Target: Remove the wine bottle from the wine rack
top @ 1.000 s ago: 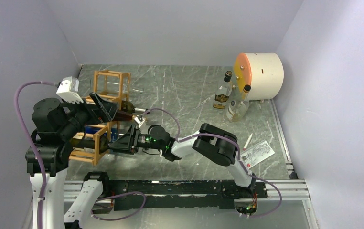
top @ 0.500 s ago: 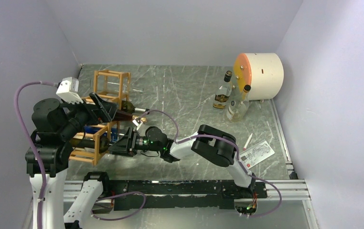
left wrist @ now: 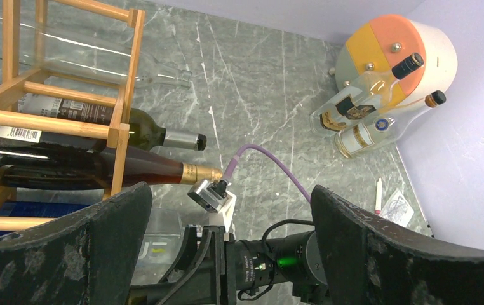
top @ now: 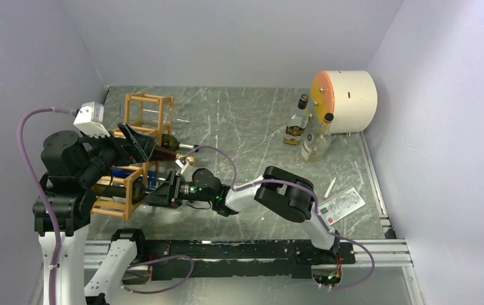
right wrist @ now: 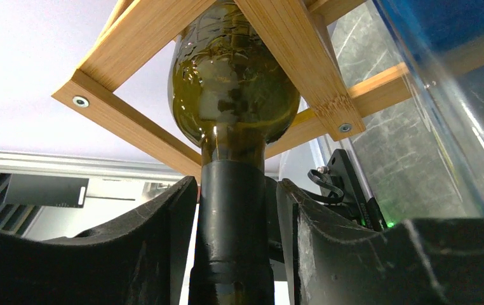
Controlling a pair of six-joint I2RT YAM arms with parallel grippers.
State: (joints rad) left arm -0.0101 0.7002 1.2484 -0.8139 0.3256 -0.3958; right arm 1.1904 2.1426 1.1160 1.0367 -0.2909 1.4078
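Note:
I should move my part-open right gripper, which is still a little far out on the wine bottle's black neck wrap [right wrist: 233,213], nearer the wine bottle's shoulder [right wrist: 234,131] and close it there before pulling.
The wooden wine rack [top: 145,100] stands at the left and also shows in the left wrist view [left wrist: 120,130]. A dark green wine bottle [right wrist: 236,82] lies in its lowest near cell [top: 117,189], neck pointing right. My right gripper [right wrist: 236,184] is at that neck [top: 158,190]. Its fingers [right wrist: 163,241] stand on both sides of it, with a thin gap on the right, not clamped. My left gripper [left wrist: 230,190] is wide open and empty above the rack [top: 139,145]. Other bottles [left wrist: 100,168] lie in the rack.
Two liquor bottles [top: 295,127] lean by a cream drum with an orange face [top: 347,92] at the back right. A pen [top: 329,186] and a printed card [top: 343,203] lie at the right. A clear bottle [left wrist: 68,57] lies in the rack's top cell.
My right gripper has moved left toward the rack, bringing its fingers around the bottle's neck. The left arm has barely moved.

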